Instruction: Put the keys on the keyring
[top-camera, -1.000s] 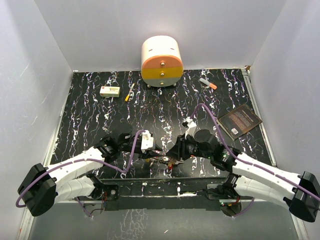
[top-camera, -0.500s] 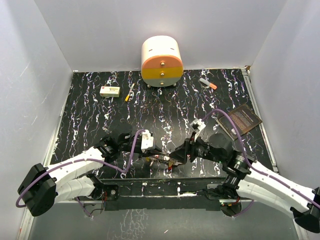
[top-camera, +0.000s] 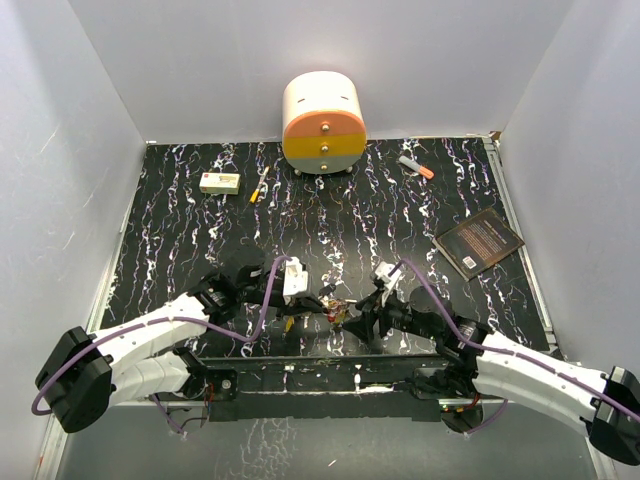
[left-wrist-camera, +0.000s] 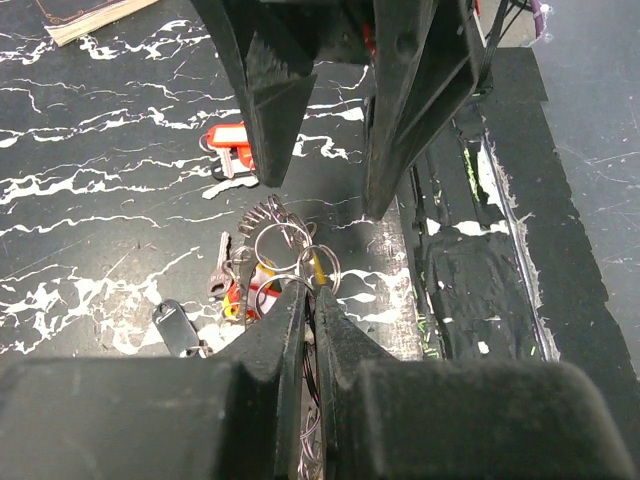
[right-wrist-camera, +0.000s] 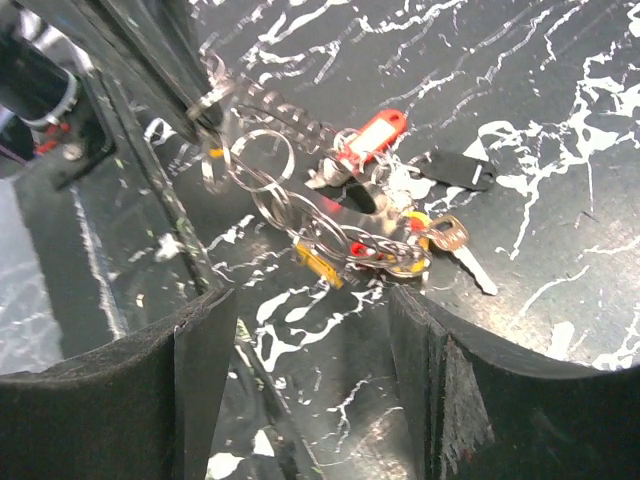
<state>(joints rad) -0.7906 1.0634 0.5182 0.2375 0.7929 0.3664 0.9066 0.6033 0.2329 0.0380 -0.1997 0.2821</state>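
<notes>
I can see the keyring (right-wrist-camera: 335, 235) standing on edge in my left gripper, so I should pinch its wire rings (right-wrist-camera: 265, 165) with my right gripper before my left gripper turns the keyring flat.
The keys (left-wrist-camera: 238, 292) hang in a bunch: small metal keys with red and yellow heads, a red tag (left-wrist-camera: 230, 140) and a black fob (left-wrist-camera: 176, 326), linked by silver wire rings. My left gripper (left-wrist-camera: 308, 292) is shut on the keyring (left-wrist-camera: 287, 240), pinching its wire at the near side. In the right wrist view the keyring (right-wrist-camera: 258, 158) slants up to the left, with the keys (right-wrist-camera: 405, 245) trailing onto the table. My right gripper (right-wrist-camera: 312, 312) stands open just short of the bunch, holding nothing. From above, the left gripper (top-camera: 312, 302) and right gripper (top-camera: 352, 318) face each other across the keys (top-camera: 335, 309).
A round cream drawer unit (top-camera: 322, 123) stands at the back. A dark book (top-camera: 479, 241) lies at the right, a marker pen (top-camera: 416, 167) at the back right, a white box (top-camera: 219, 182) at the back left. The table's taped front edge (left-wrist-camera: 470, 250) runs close beside the keys.
My right gripper has opened wide and its arm has dropped back toward the near edge. The left jaws have closed fully on the ring wire.
</notes>
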